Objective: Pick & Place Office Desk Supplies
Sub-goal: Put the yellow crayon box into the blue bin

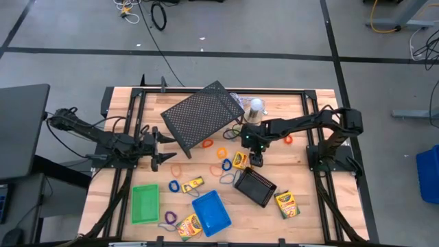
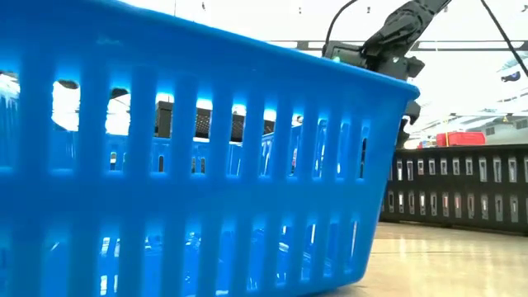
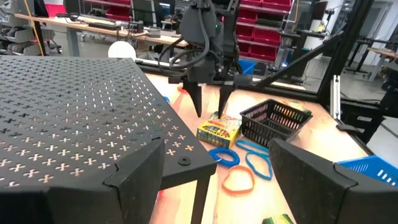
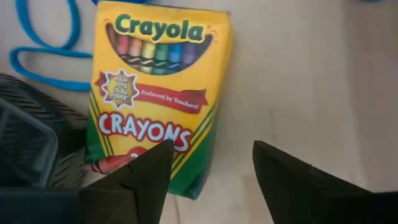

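Next, my right gripper will close without catching the crayon box, since the box lies mostly to the left of the gap between its fingers.
A yellow-green crayon box lies flat on the table beside the black mesh tray. My right gripper hangs just over the box's end, pointing steeply down, open, with nothing between its fingers; I cannot tell whether a fingertip touches the box. Other crayon boxes lie on the near half. Blue and orange elastic loops lie loose around them. The green tray and blue tray sit near the front edge. My left gripper waits open and level at the left.
The large black mesh rack stands tilted across the table's far middle, close in front of my left gripper. A silver dome with a white cord sits at the far right of it. In the low view the blue tray's wall blocks most of the scene.
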Robot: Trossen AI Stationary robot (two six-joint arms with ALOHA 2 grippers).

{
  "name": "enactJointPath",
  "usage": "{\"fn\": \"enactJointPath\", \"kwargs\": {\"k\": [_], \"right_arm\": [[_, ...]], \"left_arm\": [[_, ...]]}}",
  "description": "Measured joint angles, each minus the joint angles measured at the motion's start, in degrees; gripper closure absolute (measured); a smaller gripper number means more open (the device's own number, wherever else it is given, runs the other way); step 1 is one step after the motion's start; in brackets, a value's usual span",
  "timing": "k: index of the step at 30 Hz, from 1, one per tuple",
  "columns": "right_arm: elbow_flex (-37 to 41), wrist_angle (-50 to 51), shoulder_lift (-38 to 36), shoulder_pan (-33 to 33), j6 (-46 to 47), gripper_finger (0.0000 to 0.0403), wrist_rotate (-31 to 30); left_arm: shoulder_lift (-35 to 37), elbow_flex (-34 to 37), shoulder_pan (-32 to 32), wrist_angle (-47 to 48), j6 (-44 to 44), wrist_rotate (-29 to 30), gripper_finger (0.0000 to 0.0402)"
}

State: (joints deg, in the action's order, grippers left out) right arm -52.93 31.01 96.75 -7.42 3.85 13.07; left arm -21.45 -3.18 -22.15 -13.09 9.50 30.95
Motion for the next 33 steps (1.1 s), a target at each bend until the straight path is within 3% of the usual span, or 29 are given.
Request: {"fn": "enactJointPath", "kwargs": {"k": [7, 11, 14, 20, 33], "right_arm": [[0.02, -1.82, 1.29, 0.07, -0.91, 0.0173, 1.58], [0.09, -3.69, 1.29, 0.15, -1.22, 0.0200, 2.97], [0.20, -4.61, 1.33, 0.15, -1.74, 0.0249, 4.06], [0.20, -6.65, 1.47, 0.16, -1.94, 0.0385, 5.69], [0.37, -11.60, 1.53, 4.40, -2.31, 0.0401, 2.91]], "left_arm": [[-0.66, 0.00, 0.00, -0.01, 0.00, 0.05, 0.0109], [-0.66, 0.00, 0.00, -0.02, -0.04, 0.06, 0.0109], [-0.66, 0.00, 0.00, 0.00, -0.04, 0.06, 0.0109], [-0.66, 0.00, 0.00, -0.01, -0.05, 0.08, 0.0109], [-0.66, 0.00, 0.00, -0.01, -0.07, 0.10, 0.0109]]}}
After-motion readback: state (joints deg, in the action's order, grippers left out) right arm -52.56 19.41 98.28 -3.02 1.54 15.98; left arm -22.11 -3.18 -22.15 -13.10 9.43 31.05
